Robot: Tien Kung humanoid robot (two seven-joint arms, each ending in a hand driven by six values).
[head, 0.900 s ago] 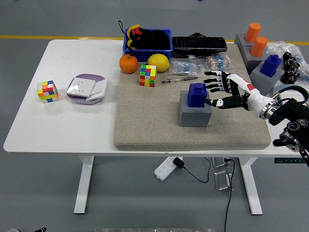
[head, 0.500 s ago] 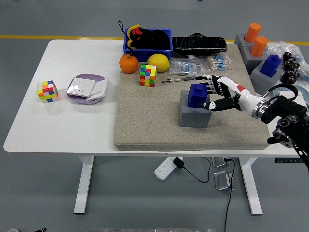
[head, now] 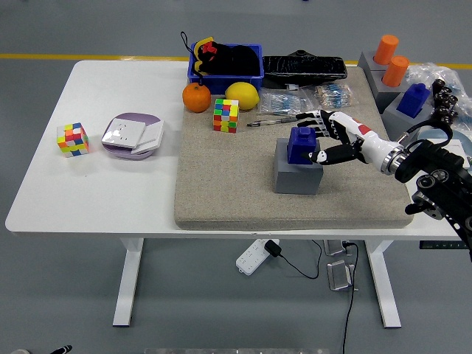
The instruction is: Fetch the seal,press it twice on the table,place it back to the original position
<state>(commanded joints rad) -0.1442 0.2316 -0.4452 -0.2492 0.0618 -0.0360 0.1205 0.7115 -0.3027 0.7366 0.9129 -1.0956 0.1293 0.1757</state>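
The blue seal's base [head: 301, 145] is framed by the grey block's top [head: 282, 153], so the blue seal will come loose and show a square hollow when I lift it.
A blue seal [head: 299, 142] stands on top of a grey block [head: 295, 177] near the middle of the tan mat [head: 221, 192]. My right hand [head: 316, 139] reaches in from the right and is at the seal's right side. Its fingers [head: 317, 121] are spread past the seal's back right corner and the thumb [head: 324, 155] lies at its front right corner. The hand is open and not closed around the seal. I cannot tell if it touches. The left arm is out of view but for the tips of its hand at the bottom left edge.
On the mat's far part lie a Rubik's cube [head: 226, 115], an orange [head: 196, 96], a lemon [head: 242, 95], a pen [head: 273, 122] and plastic bags [head: 280, 103]. More grey blocks with orange seals [head: 391, 59] and a blue seal [head: 414, 98] stand at the right. A second cube [head: 73, 139] and a purple-white box [head: 133, 136] sit at the left.
My right hand has moved slightly left at the seal's right side. The seal and block have not moved.
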